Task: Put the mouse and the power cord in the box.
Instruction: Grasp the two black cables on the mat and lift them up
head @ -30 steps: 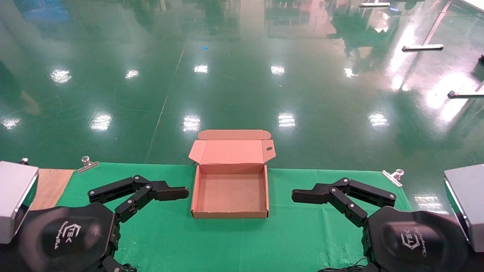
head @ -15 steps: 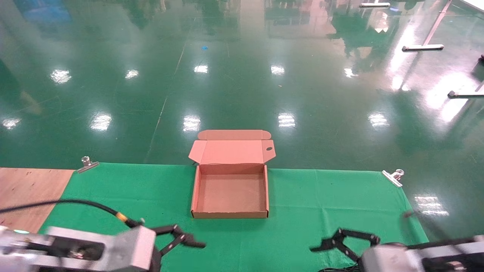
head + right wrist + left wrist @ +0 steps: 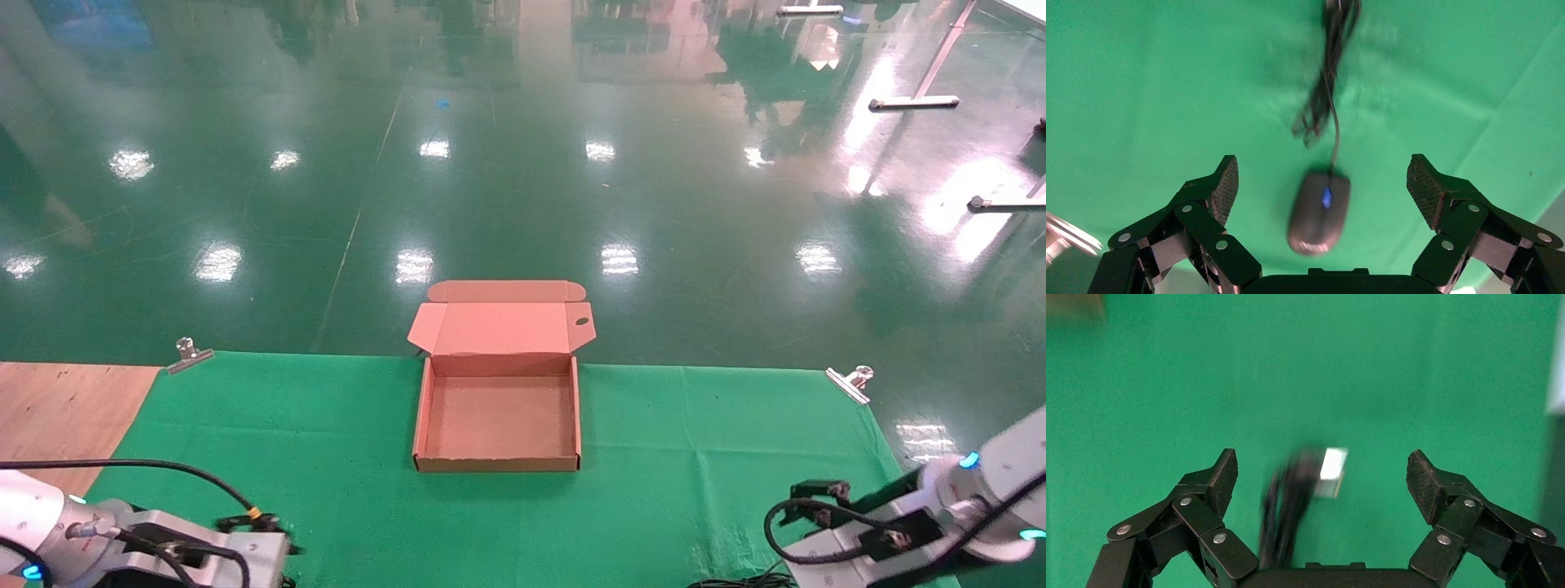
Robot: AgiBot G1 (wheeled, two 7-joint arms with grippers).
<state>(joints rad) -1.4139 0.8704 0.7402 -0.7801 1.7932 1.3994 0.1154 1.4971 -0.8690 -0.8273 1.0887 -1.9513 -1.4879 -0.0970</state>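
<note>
The thin cable [image 3: 1336, 133] connects the black mouse [image 3: 1319, 212] to its gathered bundle. The mouse will come along into the box when I carry the bundle there.
The brown cardboard box [image 3: 425, 408] stands open in the middle of the green cloth, its lid [image 3: 498, 327] tilted up at the back and its inside bare. My left gripper [image 3: 1321, 468] is open, hanging over the blurred black power cord [image 3: 1288, 502], which has a silvery end [image 3: 1332, 471]. My right gripper [image 3: 1321, 177] is open above the black mouse [image 3: 1319, 211], which lies between its fingers untouched; the mouse's thin cable [image 3: 1332, 86] runs away from it. Both arms sit low at the table's near corners, left arm [image 3: 122, 547] and right arm [image 3: 940, 514]. Mouse and power cord are hidden in the head view.
The green cloth [image 3: 670, 433] is held by metal clips at the far left [image 3: 189, 353] and far right [image 3: 850, 382]. Bare wood [image 3: 57, 404] shows at the left. A bit of black cable [image 3: 735, 581] lies at the near edge. Beyond the table is shiny green floor.
Both arms have drawn back from beside the box to the near corners of the table. Their grippers, earlier pointing inward at the box, now face down at the cloth.
</note>
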